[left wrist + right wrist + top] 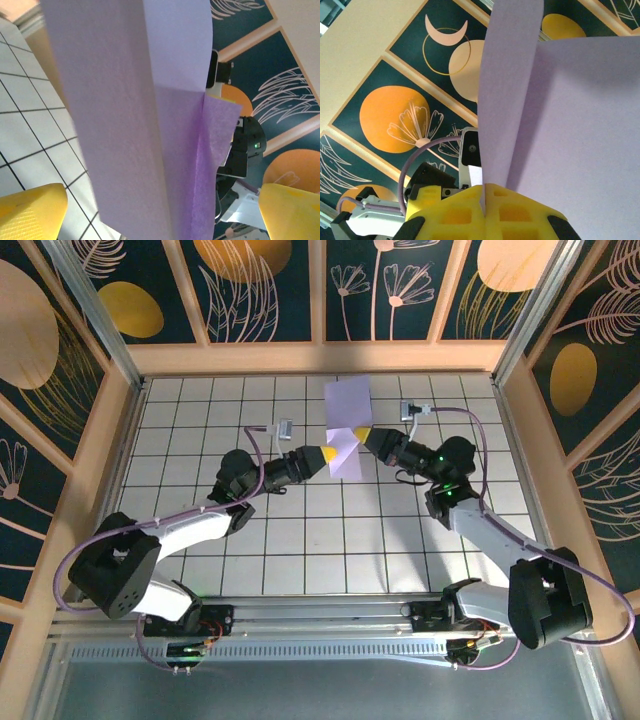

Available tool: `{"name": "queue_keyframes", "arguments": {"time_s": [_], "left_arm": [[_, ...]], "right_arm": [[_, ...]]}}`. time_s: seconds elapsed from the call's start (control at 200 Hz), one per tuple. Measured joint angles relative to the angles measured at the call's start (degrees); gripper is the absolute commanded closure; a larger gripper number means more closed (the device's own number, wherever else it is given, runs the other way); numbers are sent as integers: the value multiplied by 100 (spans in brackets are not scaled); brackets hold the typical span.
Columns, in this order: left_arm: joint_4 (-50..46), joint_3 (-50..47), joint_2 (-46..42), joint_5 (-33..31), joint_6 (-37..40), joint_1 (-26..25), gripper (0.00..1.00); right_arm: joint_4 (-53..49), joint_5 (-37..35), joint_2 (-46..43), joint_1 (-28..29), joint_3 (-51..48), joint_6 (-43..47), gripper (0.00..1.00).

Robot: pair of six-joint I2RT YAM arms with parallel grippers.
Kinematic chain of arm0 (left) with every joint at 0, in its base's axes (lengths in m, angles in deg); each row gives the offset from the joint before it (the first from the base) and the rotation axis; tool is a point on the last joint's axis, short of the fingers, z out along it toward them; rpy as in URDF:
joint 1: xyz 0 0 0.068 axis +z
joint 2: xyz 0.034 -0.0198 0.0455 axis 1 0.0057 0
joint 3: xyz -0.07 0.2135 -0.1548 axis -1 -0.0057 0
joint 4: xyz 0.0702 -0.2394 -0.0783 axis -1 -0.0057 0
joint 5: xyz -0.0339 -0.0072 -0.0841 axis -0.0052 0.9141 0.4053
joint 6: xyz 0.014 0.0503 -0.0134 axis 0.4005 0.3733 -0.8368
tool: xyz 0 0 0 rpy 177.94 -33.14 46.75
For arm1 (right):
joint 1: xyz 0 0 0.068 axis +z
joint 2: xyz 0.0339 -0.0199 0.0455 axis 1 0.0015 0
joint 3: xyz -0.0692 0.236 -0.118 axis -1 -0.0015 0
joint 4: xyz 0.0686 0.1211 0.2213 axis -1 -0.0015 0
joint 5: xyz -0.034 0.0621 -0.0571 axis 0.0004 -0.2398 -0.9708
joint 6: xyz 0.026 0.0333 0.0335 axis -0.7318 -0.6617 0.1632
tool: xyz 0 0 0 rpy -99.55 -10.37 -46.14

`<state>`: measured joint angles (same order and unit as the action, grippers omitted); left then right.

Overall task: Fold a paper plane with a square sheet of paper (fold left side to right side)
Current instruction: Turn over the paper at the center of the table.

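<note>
I need to take the paper (345, 446) with my left gripper and lay it flat before my right gripper presses it, because the paper's flaps (527, 100) are spread apart above my right gripper.
The pale lavender sheet of paper (347, 425) is folded into a long creased shape and hangs above the tiled table. My right gripper (362, 434) is shut on its right edge. In the right wrist view the yellow fingertips (520, 212) press together on the fold of the paper (560, 125), whose two flaps spread upward. My left gripper (328, 454) stands open just left of the paper. In the left wrist view the paper (135, 125) hangs between the two wide-apart yellow fingers (30, 212), touching neither that I can see.
The white grid-tiled table (300, 540) is walled by wooden rails and dark floral panels (260, 290). The right arm's black wrist (245, 147) shows close behind the paper in the left wrist view. Both arm bases sit at the near edge.
</note>
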<state>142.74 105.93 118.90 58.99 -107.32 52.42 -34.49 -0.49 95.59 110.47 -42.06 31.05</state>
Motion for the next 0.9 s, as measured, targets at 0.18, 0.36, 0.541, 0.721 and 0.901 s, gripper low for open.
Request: {"name": "queue_keyframes", "arguments": {"time_s": [0.18, 0.36, 0.541, 0.721, 0.901], "left_arm": [[260, 28, 195, 28, -136, -76, 33], [369, 28, 192, 24, -190, -74, 51], [380, 28, 190, 7, -181, -74, 68], [321, 28, 136, -15, -87, -74, 86], [151, 28, 26, -37, 2, -74, 99]], "right_arm": [[118, 0, 162, 164, 55, -39, 100], [101, -2, 164, 168, 55, -15, 100], [-52, -7, 164, 168, 59, 81, 100], [-297, -28, 153, 168, 59, 229, 97], [-680, -92, 31, 168, 70, 452, 82]]}}
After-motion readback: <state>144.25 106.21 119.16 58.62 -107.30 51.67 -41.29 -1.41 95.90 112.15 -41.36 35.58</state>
